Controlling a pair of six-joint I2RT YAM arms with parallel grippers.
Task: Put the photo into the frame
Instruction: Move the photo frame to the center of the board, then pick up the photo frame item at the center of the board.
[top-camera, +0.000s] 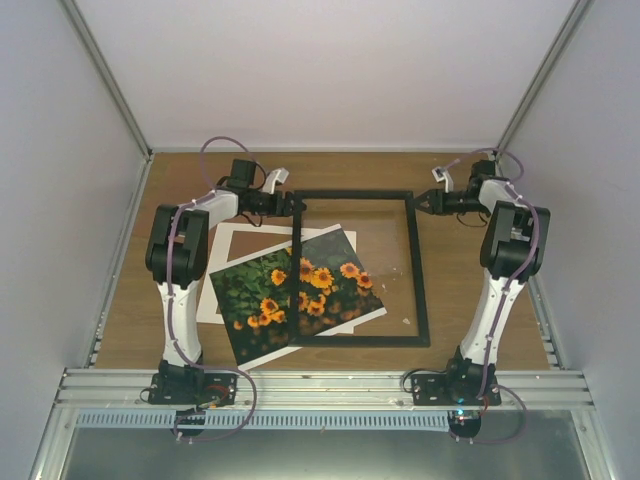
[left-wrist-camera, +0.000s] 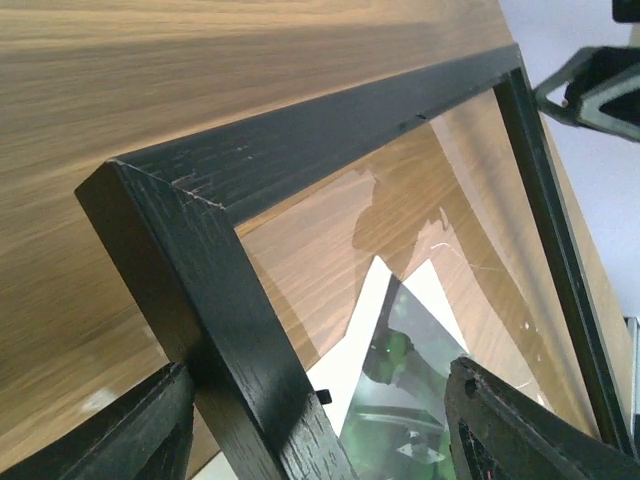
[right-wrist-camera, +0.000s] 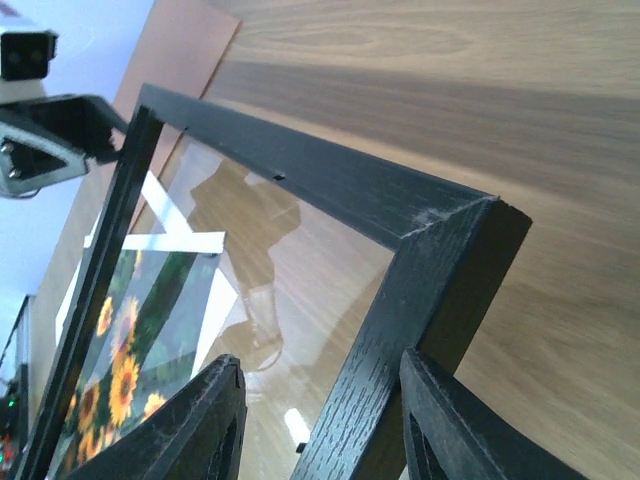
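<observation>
The black frame and its clear pane are on top of the photo (top-camera: 330, 282), so next I slide the frame aside and lift the pane (top-camera: 363, 232) off with my left gripper first.
The black frame (top-camera: 418, 270) is held up above the wooden table, with a clear pane in it. The photo (top-camera: 262, 300) of orange sunflowers lies tilted at the frame's near left; its right half sits under the pane. My left gripper (top-camera: 290, 205) straddles the frame's left bar (left-wrist-camera: 230, 330) at the far-left corner. It is open: one finger (left-wrist-camera: 130, 430) is beside the bar and the other (left-wrist-camera: 520, 430) stands well off it. My right gripper (top-camera: 425, 203) straddles the right bar (right-wrist-camera: 400, 340) at the far-right corner, shut on it. Its right finger (right-wrist-camera: 470, 430) is against the bar and its left finger (right-wrist-camera: 180, 430) is apart. The photo (right-wrist-camera: 130, 350) shows through the pane.
A white mat (top-camera: 222, 262) with a cut-out window lies under the photo, left of the frame. Grey enclosure walls close in the table on the left, right and back. An aluminium rail (top-camera: 320, 385) with both arm bases runs along the near edge.
</observation>
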